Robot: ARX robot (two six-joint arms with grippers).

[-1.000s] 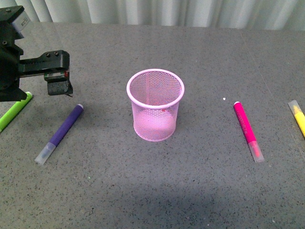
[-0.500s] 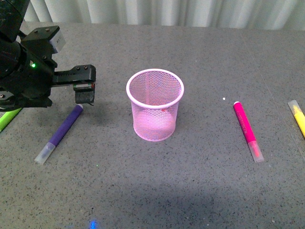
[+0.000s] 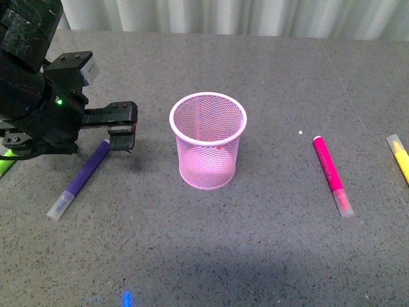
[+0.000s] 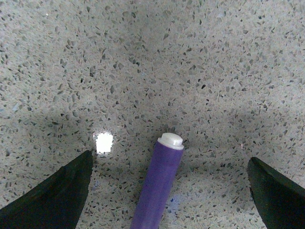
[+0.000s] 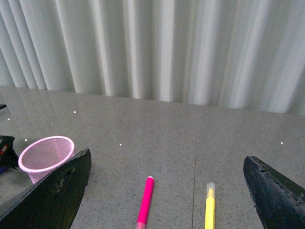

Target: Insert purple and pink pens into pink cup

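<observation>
I expect the purple pen (image 3: 80, 178) to lean on the cup's rim when I put it in, because the pink cup's opening (image 3: 208, 119) is far wider than the purple pen.
The pink cup (image 3: 208, 141) stands upright at the table's middle. It also shows in the right wrist view (image 5: 46, 156). The purple pen (image 3: 82, 178) lies left of it, its white end toward the back. My left gripper (image 3: 121, 137) is open, just over that white end. In the left wrist view the purple pen (image 4: 158, 183) lies between the spread fingers. The pink pen (image 3: 331, 174) lies right of the cup. In the right wrist view the pink pen (image 5: 145, 201) lies between my open right gripper's fingers (image 5: 52, 195), well below them. The right gripper is out of the front view.
A yellow marker (image 3: 401, 157) lies at the table's right edge, also in the right wrist view (image 5: 208, 210). A lime green marker tip (image 3: 5, 165) shows at the left edge behind my left arm. White curtains (image 5: 157, 47) hang behind the table.
My left gripper has moved right and slightly down, from beside the green marker to over the purple pen's white end. The pens and the cup have not moved.
</observation>
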